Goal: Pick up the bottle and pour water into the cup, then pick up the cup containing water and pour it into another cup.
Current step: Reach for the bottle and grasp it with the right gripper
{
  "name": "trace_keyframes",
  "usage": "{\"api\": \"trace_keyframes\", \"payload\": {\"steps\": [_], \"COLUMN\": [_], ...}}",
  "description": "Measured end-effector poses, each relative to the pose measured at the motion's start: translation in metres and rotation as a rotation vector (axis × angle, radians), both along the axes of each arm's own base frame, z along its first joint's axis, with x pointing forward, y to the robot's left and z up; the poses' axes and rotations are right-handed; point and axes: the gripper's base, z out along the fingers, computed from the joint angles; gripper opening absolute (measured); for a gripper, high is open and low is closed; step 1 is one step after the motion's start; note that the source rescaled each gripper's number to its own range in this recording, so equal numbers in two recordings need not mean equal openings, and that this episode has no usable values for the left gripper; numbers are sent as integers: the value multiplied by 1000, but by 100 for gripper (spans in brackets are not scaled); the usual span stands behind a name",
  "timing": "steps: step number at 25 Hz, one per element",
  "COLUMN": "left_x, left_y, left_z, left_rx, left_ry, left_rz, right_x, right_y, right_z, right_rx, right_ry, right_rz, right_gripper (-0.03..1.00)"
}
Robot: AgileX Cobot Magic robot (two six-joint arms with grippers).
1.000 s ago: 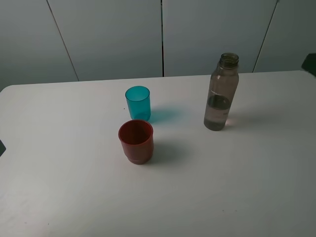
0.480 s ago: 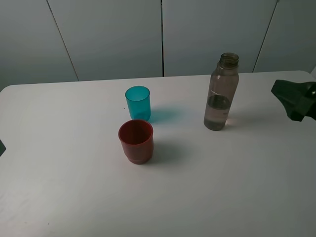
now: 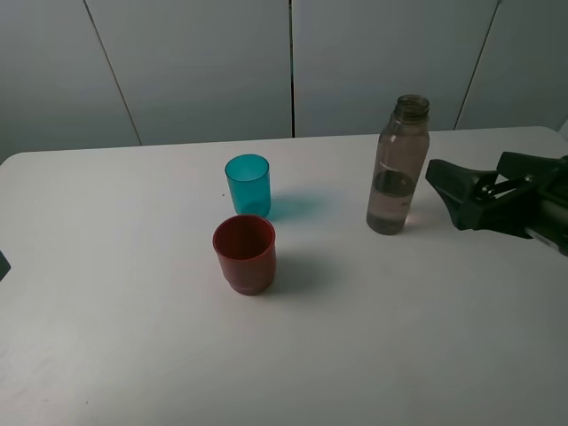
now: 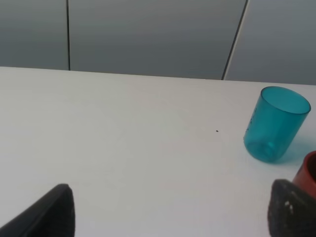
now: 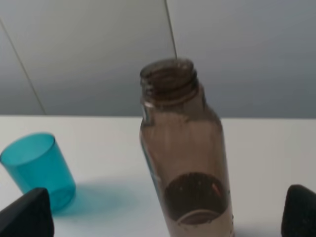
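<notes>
My gripper will tip the uncapped bottle (image 3: 398, 166) so its opening is below its base, and the bottle will then pour a thin stream because the water line (image 3: 393, 184) is low.
The smoky grey-brown bottle (image 3: 398, 169) stands upright and uncapped at the table's right, with some water in its lower part. The teal cup (image 3: 248, 185) stands left of it, and the red cup (image 3: 244, 253) sits just in front of the teal one. My right gripper (image 3: 467, 169) is open, a short way right of the bottle, fingers pointing at it without touching. In the right wrist view the bottle (image 5: 185, 158) stands between the spread fingertips (image 5: 27, 213), beyond them. My left gripper (image 4: 173, 217) is open over bare table, with the teal cup (image 4: 275, 123) and the red cup's edge (image 4: 308, 173) off to one side.
The white table (image 3: 133, 355) has grey wall panels (image 3: 195, 62) behind its far edge. A dark sliver (image 3: 3, 264) shows at the left border of the exterior view.
My right gripper has come in from the right edge and moved left toward the bottle. The bottle and both cups have not moved.
</notes>
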Motion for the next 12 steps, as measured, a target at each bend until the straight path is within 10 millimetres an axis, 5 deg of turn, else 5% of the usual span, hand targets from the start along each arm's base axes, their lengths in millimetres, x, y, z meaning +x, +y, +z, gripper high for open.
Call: {"api": "trace_keyframes", "payload": {"steps": [12], "left_x": [0], "left_y": [0], "left_z": [0], "left_rx": [-4], "left_ry": [-1], "left_rz": [2], "right_x": [46], "right_y": [17], "right_z": [-38], "right_rx": [-1], "right_ry": [22], "right_rz": [69], "right_gripper": [100]}}
